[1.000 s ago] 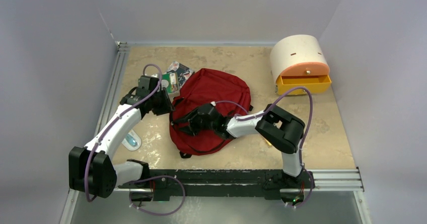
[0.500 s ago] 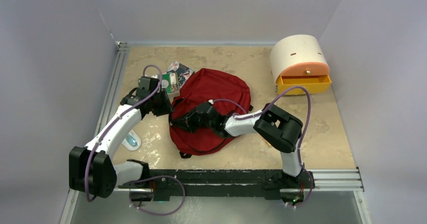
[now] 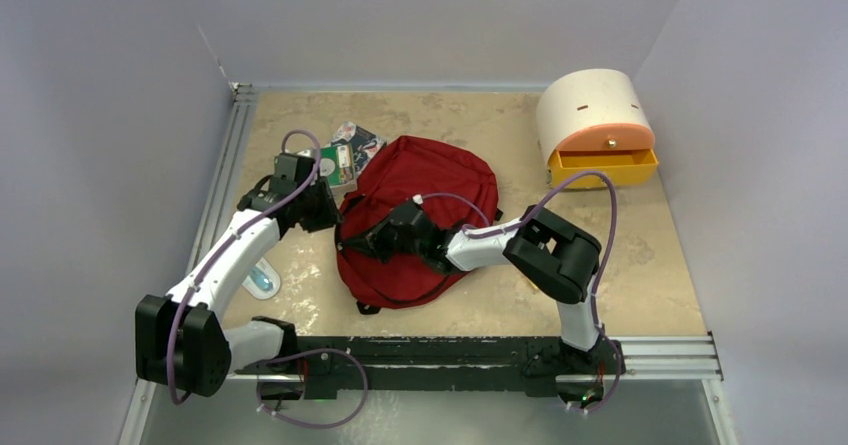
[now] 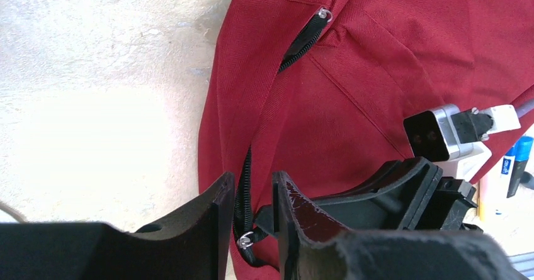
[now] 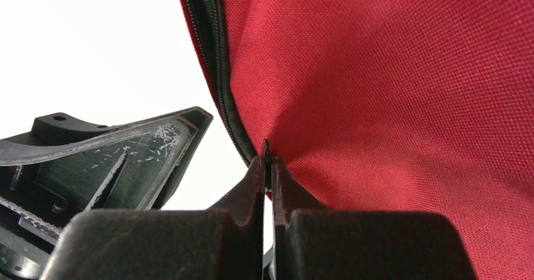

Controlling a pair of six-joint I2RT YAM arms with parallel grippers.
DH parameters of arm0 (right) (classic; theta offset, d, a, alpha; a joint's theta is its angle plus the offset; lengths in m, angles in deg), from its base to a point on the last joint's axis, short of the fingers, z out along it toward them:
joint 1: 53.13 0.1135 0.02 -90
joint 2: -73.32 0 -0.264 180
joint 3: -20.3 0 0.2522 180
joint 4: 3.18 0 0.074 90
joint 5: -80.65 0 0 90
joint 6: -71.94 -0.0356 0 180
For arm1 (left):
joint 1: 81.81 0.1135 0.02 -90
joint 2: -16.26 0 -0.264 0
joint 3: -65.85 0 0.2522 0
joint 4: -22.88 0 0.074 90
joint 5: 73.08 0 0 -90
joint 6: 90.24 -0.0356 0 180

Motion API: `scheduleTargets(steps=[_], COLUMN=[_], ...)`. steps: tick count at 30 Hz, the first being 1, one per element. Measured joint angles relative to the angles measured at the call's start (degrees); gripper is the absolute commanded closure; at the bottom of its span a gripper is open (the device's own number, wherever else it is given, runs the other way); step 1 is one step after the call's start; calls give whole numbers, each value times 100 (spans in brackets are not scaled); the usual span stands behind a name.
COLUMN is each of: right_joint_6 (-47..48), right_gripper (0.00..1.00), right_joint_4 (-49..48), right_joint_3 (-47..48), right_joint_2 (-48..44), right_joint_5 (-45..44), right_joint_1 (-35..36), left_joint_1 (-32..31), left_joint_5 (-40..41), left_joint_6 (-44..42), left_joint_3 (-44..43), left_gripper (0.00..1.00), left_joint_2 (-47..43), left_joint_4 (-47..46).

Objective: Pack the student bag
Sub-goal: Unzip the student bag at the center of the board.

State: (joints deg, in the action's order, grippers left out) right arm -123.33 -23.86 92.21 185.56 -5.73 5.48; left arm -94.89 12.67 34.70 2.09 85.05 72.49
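The bag's edge is loose above the zipper pull [image 4: 246,240] in my right gripper, so next my left gripper pinches the zipper seam [image 4: 247,168] before my right gripper starts to pull.
The dark red student bag [image 3: 425,190] lies flat in the middle of the table. My left gripper [image 3: 335,217] is at its left edge. In the left wrist view the gripper [image 4: 253,182] has its jaws close together, part open over the bag's black zipper track [image 4: 242,192], with a silver zipper pull [image 4: 247,241] just below. My right gripper [image 3: 362,237] reaches across the bag to the same edge. In the right wrist view it [image 5: 266,160] is shut on a thin black tab at the bag's zipper seam [image 5: 217,78]. The zipper is partly parted higher up [image 4: 302,41].
Books [image 3: 345,155] lie just beyond the bag's upper left. A cream-and-orange drawer box [image 3: 598,125] with its drawer open stands at the back right. A light-blue item [image 3: 262,281] lies near the left arm. Small pens [image 4: 513,167] lie near the right arm's elbow.
My right gripper has barely moved but has closed at the bag's edge. The left arm has barely moved.
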Motion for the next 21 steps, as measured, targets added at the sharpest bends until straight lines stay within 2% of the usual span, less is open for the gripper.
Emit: scheduleTargets(steps=[3,6,12,21], right_joint_6=[302,804,2087,3960], right_gripper=[100,100,100,100], right_joint_4=[-81,-225,-826,-2249], right_joint_3=[0,0,-4,-337], right_joint_2=[-2,-33,-94,-92], right_joint_5=[-136,-431,-765,-452], right_joint_1=[0,0,22,74], left_joint_1=[2,22,33,74], left_joint_5=[72,109,107,-22], left_joint_6=[7,37,90,299], left_joint_3=[0,-2,4,68], left_gripper=[62,59,59,59], left_joint_2=[-68,-129,-131,-87], left_joint_4=[68,164,243,131])
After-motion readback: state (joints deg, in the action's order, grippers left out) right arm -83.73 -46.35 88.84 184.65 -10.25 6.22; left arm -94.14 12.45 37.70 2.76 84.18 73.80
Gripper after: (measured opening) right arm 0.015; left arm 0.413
